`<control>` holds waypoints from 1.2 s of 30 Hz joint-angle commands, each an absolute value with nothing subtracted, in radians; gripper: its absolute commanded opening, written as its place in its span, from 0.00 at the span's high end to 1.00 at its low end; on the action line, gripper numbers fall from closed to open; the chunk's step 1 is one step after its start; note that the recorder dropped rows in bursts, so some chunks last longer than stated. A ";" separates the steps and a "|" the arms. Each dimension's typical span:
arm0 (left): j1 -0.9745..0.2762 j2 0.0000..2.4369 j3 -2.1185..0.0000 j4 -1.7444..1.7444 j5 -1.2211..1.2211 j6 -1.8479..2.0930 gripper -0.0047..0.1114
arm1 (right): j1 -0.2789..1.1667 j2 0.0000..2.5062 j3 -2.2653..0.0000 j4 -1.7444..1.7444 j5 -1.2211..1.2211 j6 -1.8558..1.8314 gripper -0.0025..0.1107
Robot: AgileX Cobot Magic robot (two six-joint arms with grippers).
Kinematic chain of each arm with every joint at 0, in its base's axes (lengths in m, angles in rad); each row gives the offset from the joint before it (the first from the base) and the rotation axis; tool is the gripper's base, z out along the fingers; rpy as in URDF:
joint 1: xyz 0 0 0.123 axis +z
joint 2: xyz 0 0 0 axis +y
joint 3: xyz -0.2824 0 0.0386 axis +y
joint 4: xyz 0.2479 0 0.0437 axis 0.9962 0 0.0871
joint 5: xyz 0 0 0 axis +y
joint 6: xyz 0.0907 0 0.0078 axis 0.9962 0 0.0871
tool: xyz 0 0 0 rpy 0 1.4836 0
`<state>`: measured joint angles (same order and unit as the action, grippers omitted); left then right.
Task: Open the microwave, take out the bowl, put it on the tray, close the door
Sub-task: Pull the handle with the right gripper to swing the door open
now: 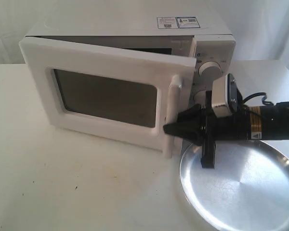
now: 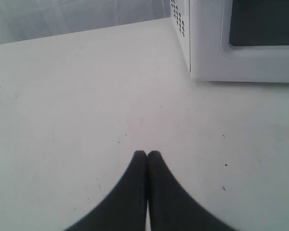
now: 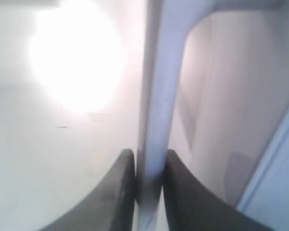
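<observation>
The microwave door (image 1: 106, 96) is only part-open across the microwave's hollow, so next my right gripper releases the door's handle and pushes it wide from behind its free edge (image 1: 190, 79).
The white microwave (image 1: 135, 29) stands at the back of the table. Its door (image 1: 106, 96) with the dark window is swung partly open towards the front. My right gripper (image 1: 169, 129) is shut on the door's vertical white bar handle (image 1: 172, 115); in the right wrist view the handle (image 3: 156, 125) runs between the two dark fingers (image 3: 183, 192). The silver tray (image 1: 241, 187) lies on the table at the front right, under the right arm. The bowl is hidden. My left gripper (image 2: 147, 154) is shut on nothing, held up above bare table well in front of the microwave (image 2: 192, 48).
The white table (image 1: 62, 183) stretches to the left and front of the door. Two round knobs (image 1: 209, 70) sit on the microwave's right panel, just behind the right wrist camera. White curtain hangs behind.
</observation>
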<state>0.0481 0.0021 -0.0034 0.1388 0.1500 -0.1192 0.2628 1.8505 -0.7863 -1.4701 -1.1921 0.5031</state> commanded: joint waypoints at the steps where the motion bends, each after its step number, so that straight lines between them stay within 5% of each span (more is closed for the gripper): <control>1: 0.047 0.000 0.000 0.135 0.148 -0.125 0.96 | 0.288 1.843 -0.777 -1.594 -1.221 0.519 0.98; 16: 0.047 0.000 0.000 0.135 0.148 -0.125 0.96 | 0.258 1.784 -0.777 -1.656 -1.221 0.727 0.96; 26: 0.047 0.000 0.000 0.135 0.148 -0.125 0.96 | 0.256 1.755 -0.775 -1.744 -1.221 0.938 0.47; 32: 0.047 0.000 0.000 0.135 0.148 -0.125 0.96 | 0.256 1.748 -0.741 -1.744 -1.221 0.974 0.47; 36: 0.047 0.000 0.000 0.135 0.148 -0.125 0.96 | 0.256 1.718 -0.707 -1.744 -1.217 0.973 0.57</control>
<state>0.0481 0.0021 -0.0034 0.1388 0.1500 -0.1192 0.2557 1.7387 -0.7351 -1.6945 -1.2001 0.9551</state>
